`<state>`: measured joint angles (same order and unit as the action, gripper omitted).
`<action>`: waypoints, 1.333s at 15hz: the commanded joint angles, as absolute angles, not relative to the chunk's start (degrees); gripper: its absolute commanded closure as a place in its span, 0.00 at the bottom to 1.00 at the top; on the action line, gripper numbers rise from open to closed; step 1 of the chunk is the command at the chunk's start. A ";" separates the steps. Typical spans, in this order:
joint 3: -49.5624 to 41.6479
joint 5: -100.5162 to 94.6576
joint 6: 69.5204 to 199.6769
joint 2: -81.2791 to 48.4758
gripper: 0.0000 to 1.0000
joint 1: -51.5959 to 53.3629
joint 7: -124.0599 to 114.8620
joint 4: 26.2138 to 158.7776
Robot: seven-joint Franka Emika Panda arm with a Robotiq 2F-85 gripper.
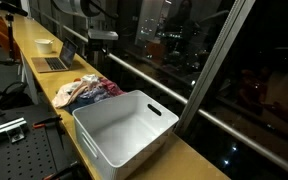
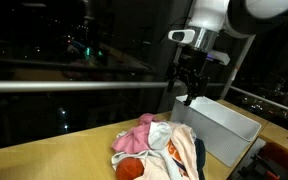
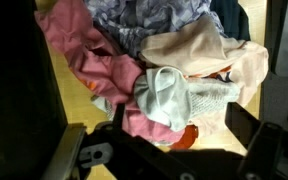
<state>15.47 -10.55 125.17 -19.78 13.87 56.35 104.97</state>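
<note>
The mint cloth (image 3: 165, 97) lies uncovered on top between my open fingers, so my gripper keeps going down until its fingers sink into the pile (image 2: 162, 141), and then close there.
A pile of clothes (image 1: 89, 92) lies on the long wooden counter (image 1: 44, 85), and shows in both exterior views (image 2: 159, 150). In the wrist view I see a pink garment (image 3: 94, 60), a pale mint cloth (image 3: 164, 95), a peach cloth (image 3: 204, 50), a grey-blue patterned piece (image 3: 154, 15) and something orange (image 3: 189, 135) underneath. My gripper (image 2: 186, 88) hangs well above the pile, open and empty, with its fingers spread over the mint cloth (image 3: 169, 140). It touches nothing.
A white plastic bin (image 1: 124, 125) stands on the counter right beside the pile, empty inside (image 2: 224, 125). A laptop (image 1: 59, 60) and a white bowl (image 1: 44, 45) sit farther along the counter. A glass wall with a metal rail (image 1: 154, 75) runs along the counter's far side.
</note>
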 commanded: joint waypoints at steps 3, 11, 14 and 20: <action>15.53 -13.81 124.93 -29.45 0.00 15.23 57.55 100.10; 15.37 -17.82 131.50 -39.50 0.00 16.55 58.61 96.95; 15.54 -16.97 134.06 -45.46 0.00 15.87 60.41 94.08; 17.09 -13.17 137.08 -48.82 0.42 10.78 63.67 94.75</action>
<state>15.61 -15.61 134.87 -48.63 14.27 61.01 93.59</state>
